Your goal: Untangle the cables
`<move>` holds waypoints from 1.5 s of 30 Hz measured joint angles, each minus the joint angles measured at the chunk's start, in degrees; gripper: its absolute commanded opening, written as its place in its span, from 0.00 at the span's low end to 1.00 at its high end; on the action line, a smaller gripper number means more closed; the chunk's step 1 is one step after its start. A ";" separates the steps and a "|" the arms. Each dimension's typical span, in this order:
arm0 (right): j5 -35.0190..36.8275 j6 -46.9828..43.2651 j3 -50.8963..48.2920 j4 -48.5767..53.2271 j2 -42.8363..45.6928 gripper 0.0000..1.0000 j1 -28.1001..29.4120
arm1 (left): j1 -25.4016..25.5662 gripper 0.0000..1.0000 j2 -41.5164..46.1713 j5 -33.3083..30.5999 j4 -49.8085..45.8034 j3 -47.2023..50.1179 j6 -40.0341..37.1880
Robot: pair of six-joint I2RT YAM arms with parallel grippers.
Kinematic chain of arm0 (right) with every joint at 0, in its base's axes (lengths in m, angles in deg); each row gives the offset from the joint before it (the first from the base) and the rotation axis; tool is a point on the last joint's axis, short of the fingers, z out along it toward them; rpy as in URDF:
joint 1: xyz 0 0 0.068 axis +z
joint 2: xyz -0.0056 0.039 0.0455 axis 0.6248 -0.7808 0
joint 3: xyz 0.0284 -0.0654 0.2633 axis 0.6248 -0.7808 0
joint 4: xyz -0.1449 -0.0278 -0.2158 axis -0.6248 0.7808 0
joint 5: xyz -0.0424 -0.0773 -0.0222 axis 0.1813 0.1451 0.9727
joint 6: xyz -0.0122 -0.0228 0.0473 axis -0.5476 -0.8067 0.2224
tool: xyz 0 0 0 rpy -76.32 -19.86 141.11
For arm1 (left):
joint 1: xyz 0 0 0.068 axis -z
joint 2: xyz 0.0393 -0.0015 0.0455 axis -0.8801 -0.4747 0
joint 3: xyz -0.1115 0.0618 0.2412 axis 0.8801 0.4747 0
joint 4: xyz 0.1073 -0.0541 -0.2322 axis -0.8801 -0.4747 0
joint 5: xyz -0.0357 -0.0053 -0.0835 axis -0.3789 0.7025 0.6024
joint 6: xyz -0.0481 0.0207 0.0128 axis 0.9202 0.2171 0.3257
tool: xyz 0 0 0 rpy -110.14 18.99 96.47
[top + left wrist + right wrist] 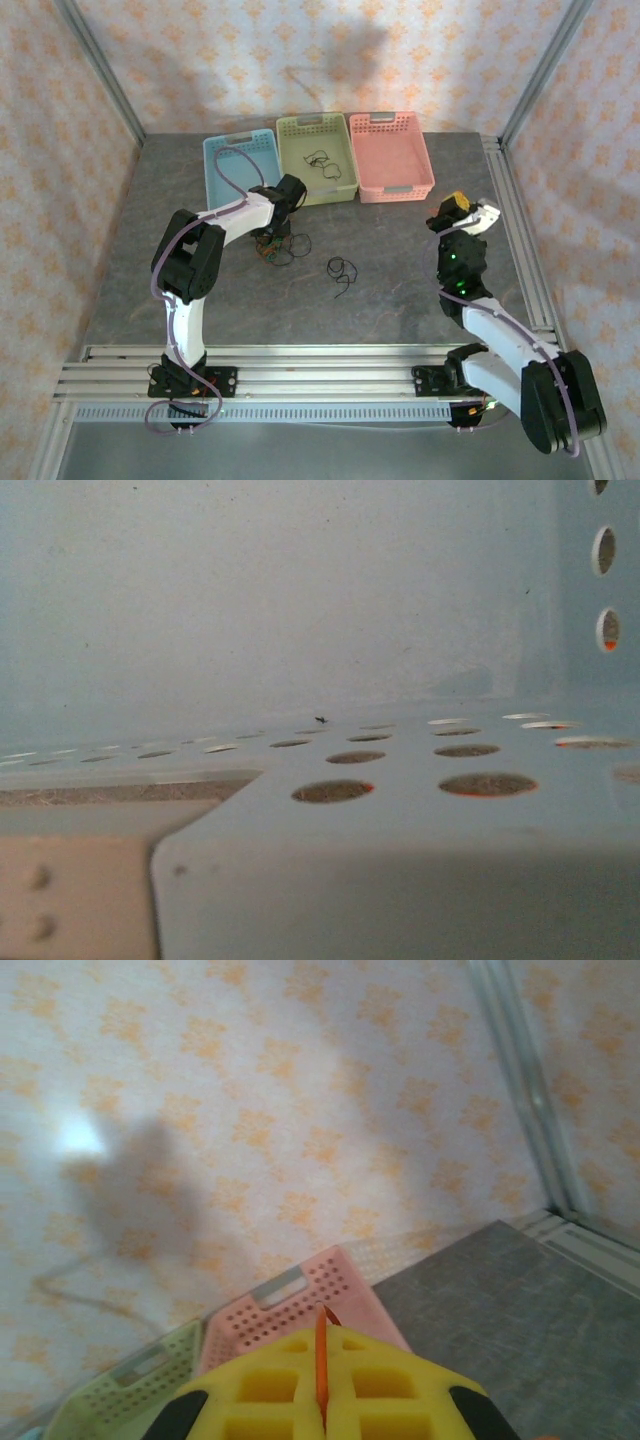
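Observation:
I should keep carrying the orange cable in my right gripper (pixel 321 1350), which is clear of the tangle, until it hangs over the blue basket (pixel 228 178), and then let go.
A tangle of red-orange and black cables (pixel 270 250) lies on the grey table just in front of the blue basket (pixel 222 180). My left gripper (pixel 273 238) is down on that tangle; whether its jaws hold anything is hidden by the wrist. The left wrist view looks at the blue basket's perforated wall (pixel 400 880) from very close. A loose black cable (pixel 342 270) curls on the table to the right of the tangle. Another black cable (pixel 320 160) lies in the green basket (pixel 345 185). My right gripper (pixel 455 205) is raised at the right, its yellow fingers (pixel 270 1390) pressed together, a thin orange strip along their seam.
A pink basket (pixel 400 187) stands right of the green one, also seen as the pink basket (pixel 290 1305) ahead of the right gripper. Aluminium frame posts (pixel 530 70) and patterned walls enclose the table. A rail (pixel 300 360) runs along the near edge.

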 measured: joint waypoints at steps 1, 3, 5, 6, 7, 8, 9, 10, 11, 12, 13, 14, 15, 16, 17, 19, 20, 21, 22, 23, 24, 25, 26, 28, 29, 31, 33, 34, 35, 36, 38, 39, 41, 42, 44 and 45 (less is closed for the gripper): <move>-1.42 0.07 1.14 1.18 0.33 0.00 0.00 | 0.00 0.43 0.00 0.00 0.02 0.00 0.00; -4.52 0.48 3.63 3.76 0.87 0.00 0.00 | 0.00 0.43 0.00 0.11 0.04 0.00 0.00; -7.37 1.01 5.84 5.95 1.16 0.00 0.00 | 0.00 0.43 0.00 0.46 0.15 0.00 0.00; -8.90 1.36 7.06 7.34 1.25 0.00 0.00 | 0.00 0.43 0.00 0.94 0.28 0.00 0.02; -10.23 1.77 8.13 8.48 1.25 0.00 0.02 | 0.00 0.43 0.00 1.40 0.46 0.04 0.07; -11.65 2.27 9.40 9.68 1.27 0.00 0.02 | 0.00 0.43 0.00 1.75 0.61 0.09 0.17; -12.90 2.75 10.49 10.80 1.25 0.00 0.02 | 0.00 0.43 0.00 2.12 0.83 0.20 0.22; -14.12 3.19 11.56 11.85 1.25 0.00 0.02 | 0.00 0.43 0.02 2.47 1.11 0.37 0.31; -15.37 3.65 12.87 13.07 1.16 0.00 0.11 | 0.00 0.43 0.02 2.80 1.33 0.50 0.44; -16.57 4.02 14.34 14.16 0.98 0.00 0.31 | 0.00 0.43 0.09 2.99 1.73 0.81 0.48; -17.57 4.15 15.61 15.10 0.70 0.00 0.52 | 0.00 0.43 0.26 3.17 1.95 1.16 0.59; -18.73 4.37 17.44 16.15 0.15 0.00 0.92 | -0.04 0.43 0.63 3.34 2.27 1.68 0.66; -19.96 4.57 19.50 17.20 -0.61 0.00 1.40 | -0.09 0.43 1.18 3.63 2.54 2.27 0.87; -20.90 4.59 21.22 18.01 -1.40 0.00 1.84 | -0.15 0.43 1.68 4.00 2.67 2.64 1.05; -21.94 4.59 23.37 18.88 -2.40 0.00 2.40 | -0.26 0.43 2.25 4.48 2.93 3.06 1.31; -24.04 4.59 27.65 20.50 -4.74 0.00 3.65 | -0.57 0.43 4.00 5.18 3.89 4.44 1.92; -25.11 4.57 29.92 21.31 -6.16 0.00 4.35 | -0.83 0.43 5.09 5.75 4.33 5.29 2.10; -26.05 4.57 32.17 22.01 -7.69 0.00 5.14 | -1.16 0.43 6.43 6.21 4.81 6.21 2.16; -26.80 4.55 33.92 22.45 -8.98 0.00 5.84 | -1.44 0.43 7.54 6.64 5.22 6.97 2.32; -27.45 4.52 35.76 22.86 -10.40 0.00 6.64 | -1.70 0.43 8.83 7.28 5.64 7.74 2.40; -28.20 4.50 37.64 23.32 -12.00 0.00 7.52 | -2.03 0.43 10.12 7.63 6.05 8.41 2.51; -28.74 4.50 39.28 23.80 -13.38 0.00 8.22 | -2.25 0.43 11.28 7.85 6.40 8.98 2.54; -29.46 4.50 41.38 24.37 -15.15 0.00 9.01 | -2.51 0.43 12.74 8.00 6.71 9.66 2.56; -30.82 4.44 45.20 25.27 -18.45 0.00 10.27 | -3.08 0.43 15.58 8.13 7.54 11.13 2.56; -31.19 4.33 46.99 25.66 -19.96 0.00 10.82 | -3.34 0.43 17.22 8.26 8.04 12.20 2.56; -31.95 4.26 50.38 26.51 -22.75 0.00 11.80 | -4.15 0.43 20.74 8.63 8.87 14.62 3.37; -32.81 4.26 54.10 27.12 -25.68 0.00 12.61 | -5.53 0.44 24.70 8.81 9.68 17.57 4.02; -33.29 4.28 56.22 27.41 -27.28 0.00 13.03 | -6.36 0.43 26.67 8.79 9.97 19.04 4.39; -33.83 4.28 58.40 27.80 -28.87 0.00 13.44 | -7.21 0.44 28.55 8.79 10.34 20.50 4.79; -34.25 4.31 60.28 27.93 -30.29 0.00 13.73 | -7.93 0.44 30.12 8.76 10.49 21.66 5.03; -35.17 4.35 64.57 28.15 -33.55 0.00 14.43 | -9.57 0.44 33.51 8.72 10.84 24.09 5.55; -35.50 4.50 66.14 28.17 -34.77 0.00 14.73 | -10.16 0.44 34.86 8.68 10.99 25.05 5.68; -36.04 4.66 69.48 28.17 -37.62 0.00 15.37 | -11.04 0.44 37.68 8.52 11.74 27.12 6.23; -36.30 4.76 70.79 28.22 -38.80 0.00 15.67 | -11.30 0.44 38.60 8.50 12.00 27.76 6.40; -37.07 4.94 74.01 28.44 -41.68 0.00 16.31 | -11.63 0.44 40.30 8.33 12.63 29.07 6.58; -37.29 5.03 75.47 28.61 -42.97 0.00 16.57 | -11.67 0.44 40.89 8.28 13.05 29.66 6.60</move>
